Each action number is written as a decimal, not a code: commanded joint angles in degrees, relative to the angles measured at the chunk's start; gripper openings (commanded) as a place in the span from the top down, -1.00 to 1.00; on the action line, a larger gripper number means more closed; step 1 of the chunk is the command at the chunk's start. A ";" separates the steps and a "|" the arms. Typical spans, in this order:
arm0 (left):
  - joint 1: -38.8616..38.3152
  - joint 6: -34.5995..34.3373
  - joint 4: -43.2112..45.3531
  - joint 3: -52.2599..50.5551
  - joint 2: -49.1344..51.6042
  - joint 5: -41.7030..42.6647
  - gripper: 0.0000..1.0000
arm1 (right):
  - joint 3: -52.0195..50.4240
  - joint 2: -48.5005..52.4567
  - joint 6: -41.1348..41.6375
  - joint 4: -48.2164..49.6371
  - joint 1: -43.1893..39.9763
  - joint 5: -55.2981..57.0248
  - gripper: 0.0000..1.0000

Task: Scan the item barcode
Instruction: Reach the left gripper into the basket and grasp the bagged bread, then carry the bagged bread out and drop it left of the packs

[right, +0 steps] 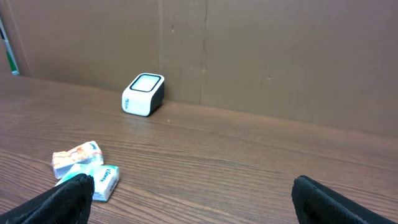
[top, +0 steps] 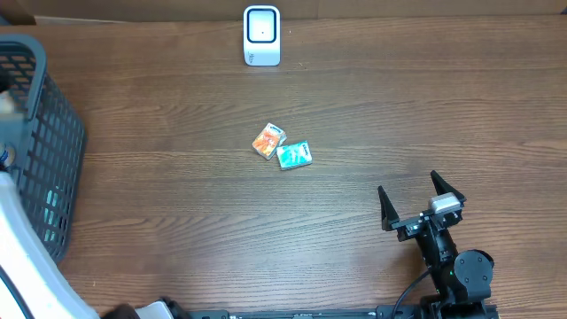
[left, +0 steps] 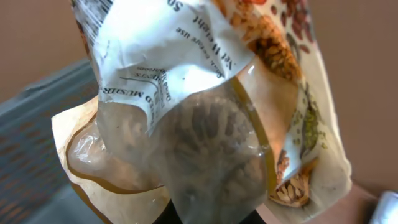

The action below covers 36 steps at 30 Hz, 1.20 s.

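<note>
My left gripper is closed on the pouch's clear window point(left: 208, 140), and the wood point(top: 213, 173) next to the orange packet is free. I keep carrying the pouch until it hangs above that spot, and then I will let it drop.
A crinkled pouch point(left: 205, 124) with a clear window showing dried mushrooms fills the left wrist view. My left gripper point(left: 208, 219) is shut on its lower end, and only dark finger tips show beneath it. Printed text and stripes run across the pouch's upper left. The white scanner point(top: 261, 35) with a dark face stands at the table's far edge, also seen in the right wrist view as the scanner point(right: 143, 94). My right gripper point(top: 423, 202) rests open near the front right, its fingers point(right: 62, 199) wide apart around nothing.
A dark mesh basket point(top: 35, 151) stands at the left edge, and its wall point(left: 37, 124) shows behind the pouch. An orange packet point(top: 268, 140) and a teal packet point(top: 294, 155) lie mid-table, also seen from the right wrist point(right: 76, 157) point(right: 102, 180). A cardboard wall point(right: 280, 56) backs the table.
</note>
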 commanded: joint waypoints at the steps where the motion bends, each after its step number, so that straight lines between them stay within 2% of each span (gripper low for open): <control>1: -8.07 -2.56 -2.97 1.77 -4.74 1.57 0.92 | -0.59 -0.46 -0.07 0.22 0.26 0.50 -1.00; 10: -26.45 -14.27 -20.04 1.11 -2.58 1.60 0.92 | -0.59 -0.46 -0.07 0.22 0.26 0.50 -1.00; 15: -32.68 -26.64 -26.45 -3.06 1.66 1.51 0.92 | -0.59 -0.46 -0.07 0.22 0.26 0.50 -1.00; 20: -37.66 -33.29 -24.96 -10.62 8.33 1.57 0.92 | -0.59 -0.46 -0.07 0.20 0.26 0.50 -1.00; 26: -41.46 -37.07 -19.91 -16.72 18.45 2.05 0.91 | -0.59 -0.46 -0.07 0.22 0.26 0.50 -1.00; 31: -41.64 -36.57 -15.63 -17.11 27.82 9.16 0.92 | -0.59 -0.46 -0.07 0.20 0.26 0.50 -1.00; 36: -41.64 -36.15 -15.19 -17.11 32.63 10.38 0.92 | -0.59 -0.46 -0.07 0.20 0.26 0.50 -1.00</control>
